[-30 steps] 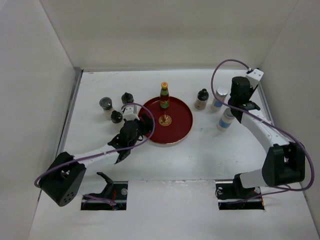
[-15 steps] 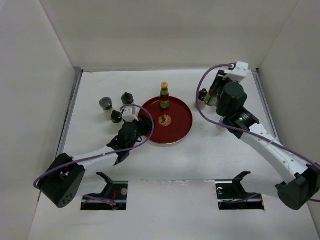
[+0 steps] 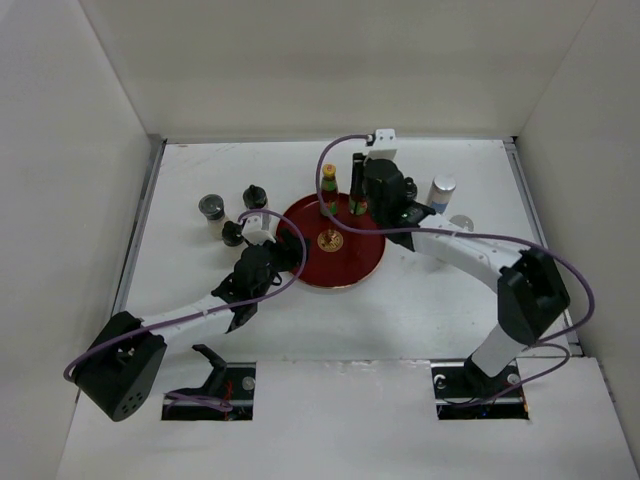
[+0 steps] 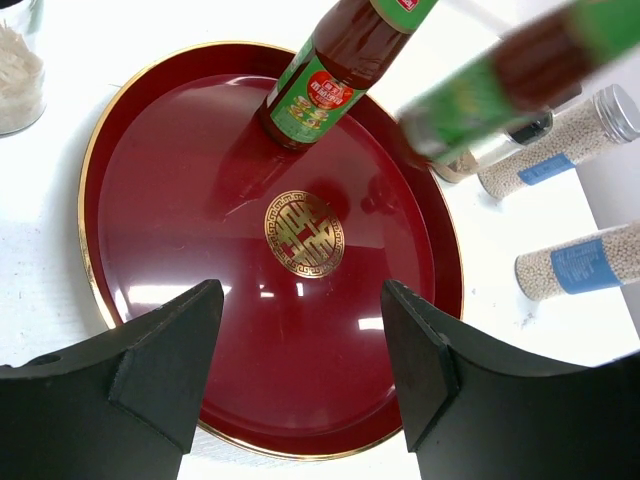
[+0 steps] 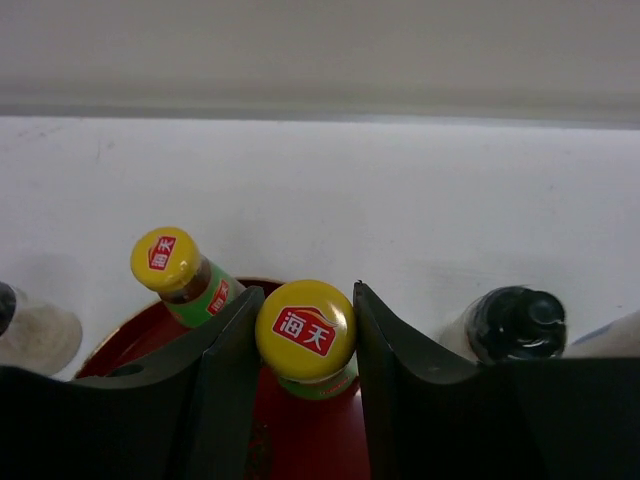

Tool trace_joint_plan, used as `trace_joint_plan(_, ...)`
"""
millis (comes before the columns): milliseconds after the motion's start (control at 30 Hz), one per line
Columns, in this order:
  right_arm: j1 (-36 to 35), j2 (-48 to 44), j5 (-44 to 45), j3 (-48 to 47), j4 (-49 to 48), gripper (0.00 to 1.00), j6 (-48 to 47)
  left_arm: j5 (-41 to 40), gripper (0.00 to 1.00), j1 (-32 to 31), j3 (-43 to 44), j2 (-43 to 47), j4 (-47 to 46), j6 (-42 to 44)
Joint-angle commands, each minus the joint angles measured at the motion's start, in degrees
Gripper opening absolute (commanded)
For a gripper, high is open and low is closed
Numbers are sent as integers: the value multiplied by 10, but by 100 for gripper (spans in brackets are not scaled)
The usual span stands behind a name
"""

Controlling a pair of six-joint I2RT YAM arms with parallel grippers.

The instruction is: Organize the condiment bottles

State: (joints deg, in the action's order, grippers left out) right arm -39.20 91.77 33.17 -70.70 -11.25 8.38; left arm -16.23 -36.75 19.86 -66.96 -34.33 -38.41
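The open tray's bottom [image 3: 344, 209] is beside the matching bottle [image 3: 329, 188], so the robot's right gripper should go on lowering the held bottle toward the tray's bottom until the held bottle's base rests there, and then let go.
A dark bottle with a yellow-orange cap [image 5: 305, 332] is clamped between the fingers of my right gripper [image 5: 306, 300], over the back of the round red tray [image 3: 340, 283]. In the left wrist view this held bottle [image 4: 500, 85] is tilted and blurred. A matching bottle [image 3: 328, 190] stands upright on the tray just to its left. My left gripper [image 4: 302, 300] hangs open and empty over the tray's near-left rim. Two blue-banded shakers [image 4: 560, 160] [image 4: 590, 262] stand right of the tray. Three dark-lidded jars [image 3: 212, 208] [image 3: 255, 196] [image 3: 233, 233] stand to its left.
A black-lidded jar [image 5: 515, 325] stands close to the right finger of my right gripper. White walls enclose the table on the back, left and right. The right arm's cable [image 3: 340, 150] loops above the tray's back.
My right arm has swung left from the shakers at the right, carrying the bottle to the back of the tray. The left arm has barely moved.
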Motion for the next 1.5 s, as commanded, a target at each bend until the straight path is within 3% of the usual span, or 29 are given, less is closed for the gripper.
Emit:
trace_joint_plan(0,-1,14,-7,-63,-117,18,18,4,63,1,-3,7,-35,-4)
trace_joint_plan(300,-1,90,-5,-73,-128,21,30,8,63,8,-2,-2,-34,-7)
trace_joint_plan(633,-2,82,3,-30,-128,55,50,12,63,9,0,-8,-36,-8)
trace_joint_plan(833,2,-9,-5,24,-121,70,52,14,63,11,0,-9,-36,-9)
trace_joint_plan(1067,91,-75,-10,102,-69,72,80,17,63,11,1,-10,-36,-12)
trace_joint_plan(1233,141,-20,-53,82,8,80,96,19,63,5,5,-21,-38,-13)
trace_joint_plan(1467,161,29,-63,57,23,85,95,19,63,8,3,-17,-38,-12)
